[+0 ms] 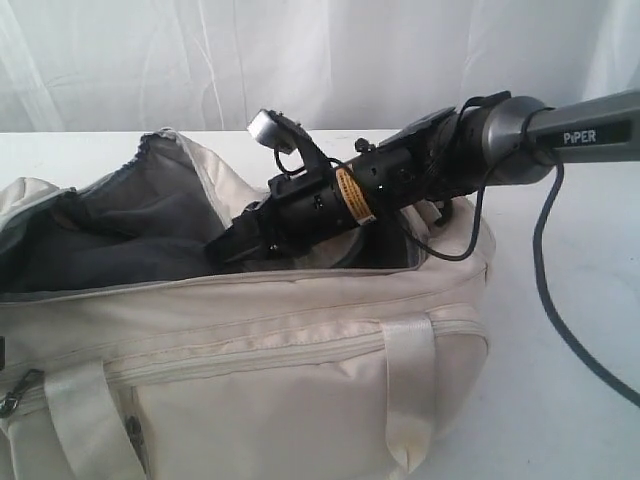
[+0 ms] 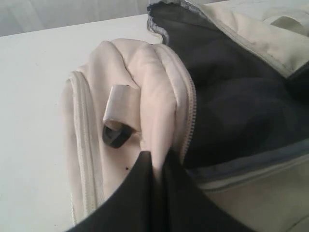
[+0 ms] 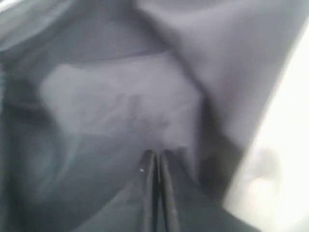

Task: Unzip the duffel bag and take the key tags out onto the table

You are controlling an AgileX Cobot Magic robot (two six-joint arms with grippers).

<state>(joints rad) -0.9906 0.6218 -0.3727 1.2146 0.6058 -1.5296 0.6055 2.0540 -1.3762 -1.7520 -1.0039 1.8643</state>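
Observation:
Next, I back my right gripper out, take the flap's edge [image 1: 210,188] and lift the flap first, because the duffel bag's far flap [image 1: 228,178] hangs down over the bag's opening and hides the key tags.
The cream duffel bag [image 1: 300,350] lies on the white table [image 1: 570,330] with its top unzipped, showing the dark grey lining [image 1: 130,220]. My right gripper [image 1: 228,250] reaches down into the opening. In the right wrist view the gripper [image 3: 157,154] is shut, its jaws together against the blurred lining [image 3: 120,96], and I see nothing between them. My left gripper [image 2: 157,162] is shut on a fold of cream fabric at the end of the duffel bag [image 2: 149,72], beside the open zipper. The key tags are hidden.
A black D-ring [image 2: 116,136] hangs from a webbing loop on the bag's end. A webbing handle [image 1: 410,380] and a zip pull [image 1: 15,395] sit on the bag's near side. The right arm's cable [image 1: 545,290] droops over the table. White curtain behind.

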